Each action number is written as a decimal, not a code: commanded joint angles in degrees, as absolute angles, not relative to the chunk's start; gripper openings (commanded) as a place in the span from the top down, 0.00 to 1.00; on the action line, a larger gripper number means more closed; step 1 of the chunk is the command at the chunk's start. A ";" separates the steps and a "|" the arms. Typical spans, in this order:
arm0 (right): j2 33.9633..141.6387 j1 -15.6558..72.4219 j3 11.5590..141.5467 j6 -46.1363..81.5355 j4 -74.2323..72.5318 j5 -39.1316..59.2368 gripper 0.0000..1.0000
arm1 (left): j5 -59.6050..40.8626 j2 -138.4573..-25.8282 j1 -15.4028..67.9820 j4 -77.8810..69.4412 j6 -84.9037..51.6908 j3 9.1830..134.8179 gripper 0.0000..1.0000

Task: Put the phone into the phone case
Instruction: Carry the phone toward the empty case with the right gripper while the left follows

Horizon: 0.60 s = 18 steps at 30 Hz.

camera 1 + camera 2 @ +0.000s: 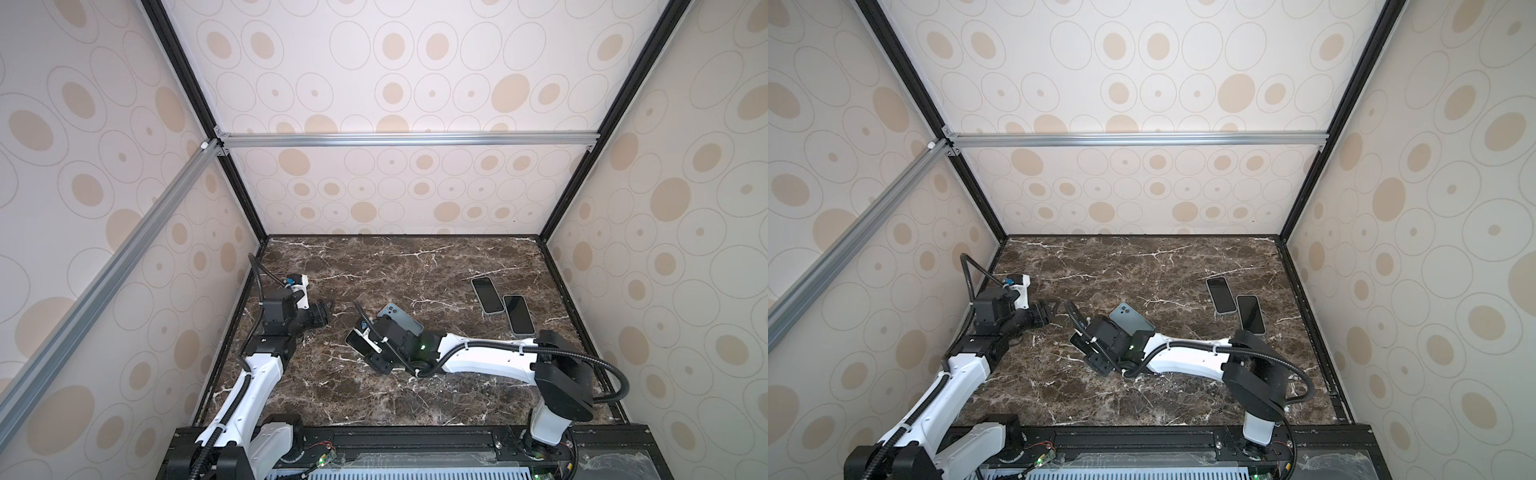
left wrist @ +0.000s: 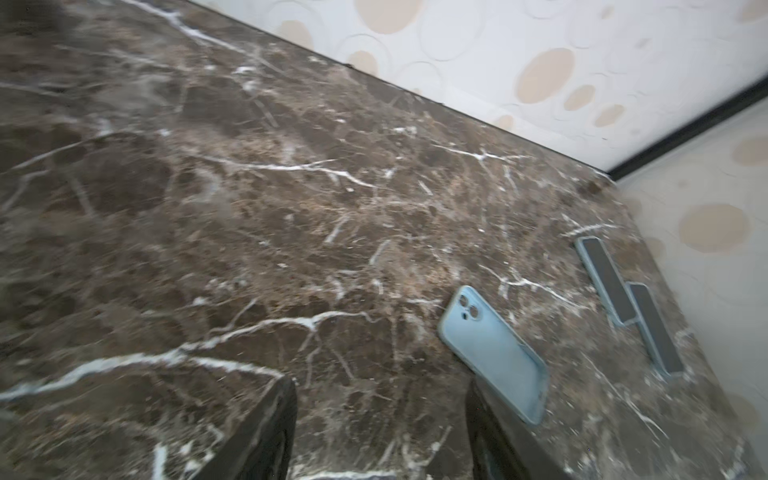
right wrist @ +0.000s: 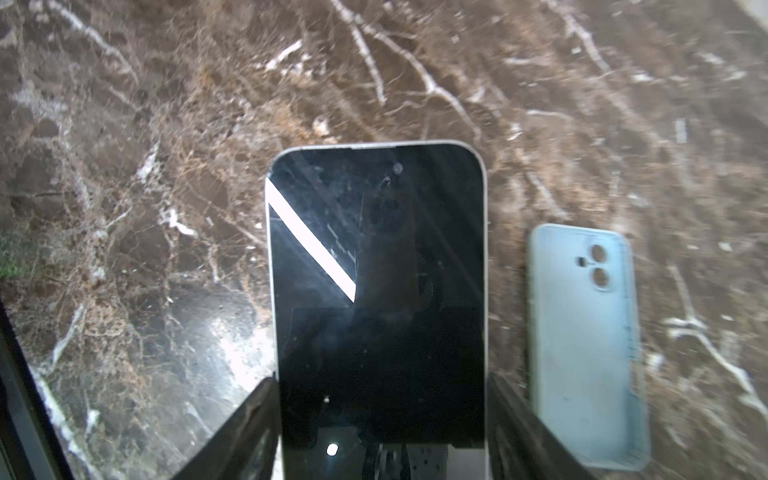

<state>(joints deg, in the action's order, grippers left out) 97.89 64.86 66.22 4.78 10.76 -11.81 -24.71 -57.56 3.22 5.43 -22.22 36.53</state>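
The robot's right gripper reaches across the phone's long sides [image 3: 485, 328], where the case closes, so the left gripper should grab the phone's loose end [image 3: 376, 160] before the right gripper pinches the phone's flat sides.
A black-screened phone [image 3: 376, 291] with a pale rim sits between the fingers of my right gripper [image 3: 380, 415], which is shut on its long sides. In both top views this gripper [image 1: 361, 343] is low over the middle of the marble table, and most of the phone [image 1: 1077, 341] is hidden under the wrist. The light blue phone case [image 1: 399, 318] lies flat beside it, camera holes showing [image 3: 590, 340]. My left gripper [image 1: 326, 309] hovers open and empty at the table's left, apart from the case [image 2: 494, 353].
Two more dark-screened phones [image 1: 486, 295] [image 1: 518, 316] lie side by side at the right of the marble table [image 1: 415, 395], also in the left wrist view [image 2: 604, 278] [image 2: 654, 328]. Patterned walls close in the back and both sides.
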 commanded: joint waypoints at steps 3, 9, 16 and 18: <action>90.53 62.96 62.04 1.79 5.22 -13.63 0.50 | -34.69 -58.77 9.22 7.45 -21.45 41.12 0.34; 85.76 61.21 59.55 -0.39 4.83 -14.14 0.50 | -40.95 -60.16 13.80 8.79 -23.62 41.71 0.33; 83.36 60.47 58.37 -3.06 4.19 -13.31 0.50 | -46.55 -61.54 16.55 10.24 -23.83 43.04 0.36; 82.68 60.50 57.93 -3.54 3.52 -12.89 0.50 | -46.66 -62.33 16.87 11.33 -23.34 43.61 0.40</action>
